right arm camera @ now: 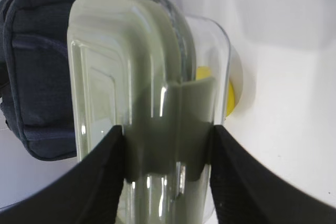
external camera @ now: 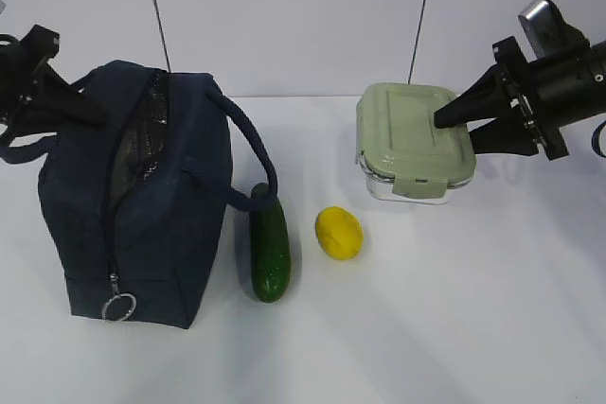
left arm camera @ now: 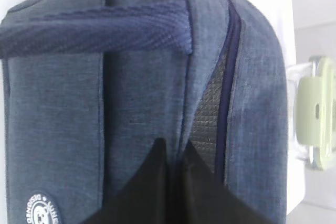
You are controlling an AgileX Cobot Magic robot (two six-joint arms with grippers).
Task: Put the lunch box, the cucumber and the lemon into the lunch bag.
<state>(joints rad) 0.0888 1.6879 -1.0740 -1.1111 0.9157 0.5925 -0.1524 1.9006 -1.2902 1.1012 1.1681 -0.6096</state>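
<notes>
The lunch bag is standing upright, and its narrow opening [external camera: 133,144] is short of the lunch box. Next, my left gripper tilts the lunch bag's top toward the lunch box [external camera: 405,131].
The navy lunch bag [external camera: 142,205] stands at the left with its top zipper open and its dark lining showing. My left gripper [left arm camera: 173,148] is shut on the bag's fabric edge beside the opening [external camera: 90,106]. The lunch box [external camera: 409,139], clear with a sage-green lid, is at the back right. My right gripper [right arm camera: 168,129] is shut on its side at the lid clip, one finger on each face; it also shows in the exterior view [external camera: 454,120]. The cucumber [external camera: 269,248] lies right beside the bag. The lemon [external camera: 339,233] lies to the right of the cucumber.
The zipper's silver ring pull [external camera: 119,307] hangs at the bag's near end. One bag handle [external camera: 254,144] arches over the cucumber's far end. The bag's white emblem [left arm camera: 41,212] faces the left wrist camera. The white table [external camera: 454,328] has bare room at the front right.
</notes>
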